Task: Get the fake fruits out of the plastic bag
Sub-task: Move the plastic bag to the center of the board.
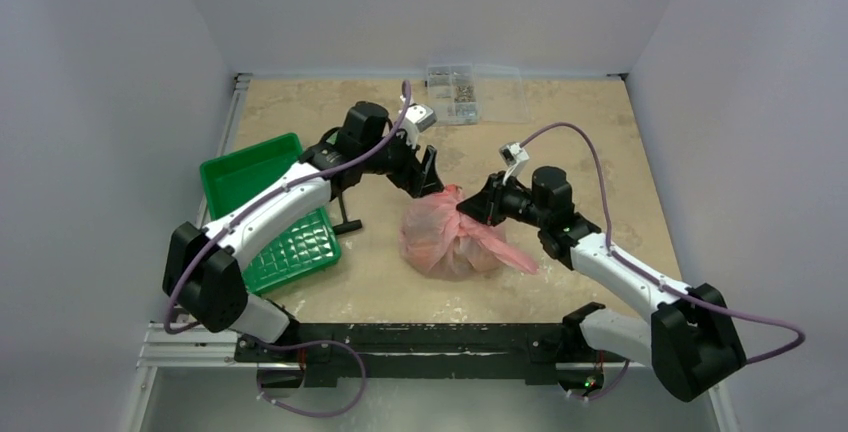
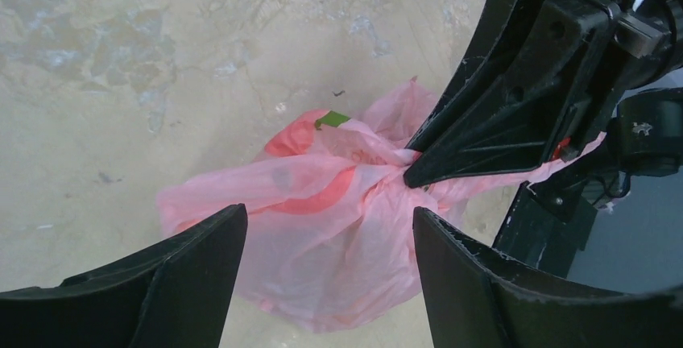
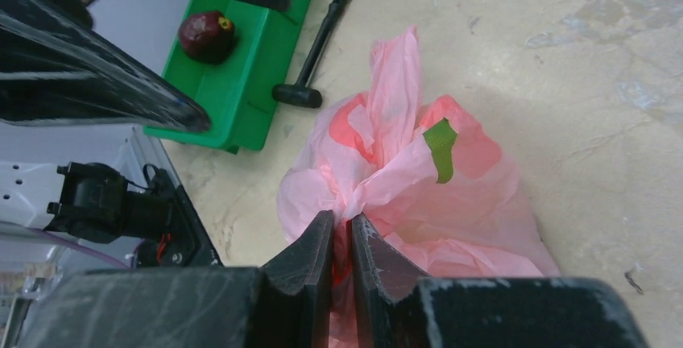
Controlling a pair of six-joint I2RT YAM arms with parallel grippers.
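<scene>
I should use my left gripper to hold the fold (image 3: 345,169) beside the bag's gathered neck (image 2: 390,188), because my right gripper is squeezing the neck shut and will soon let go of it to take another fold.
The pink plastic bag (image 1: 452,237) lies bunched in the middle of the table; it also shows in the left wrist view (image 2: 322,219) and the right wrist view (image 3: 435,195). My right gripper (image 3: 341,223) is shut on a gathered fold of the bag at its top right (image 1: 466,208). My left gripper (image 2: 330,223) is open and empty, just above the bag's far left side (image 1: 430,174). A dark red fruit (image 3: 207,35) lies in the green tray (image 1: 262,167). A green bit (image 3: 440,145) shows at the bag. Other fruits are hidden inside the bag.
The green ribbed tray (image 3: 266,66) stands at the left, partly under my left arm. A clear compartment box (image 1: 474,93) sits at the table's far edge. A black mallet (image 1: 347,225) rests between the tray and the bag.
</scene>
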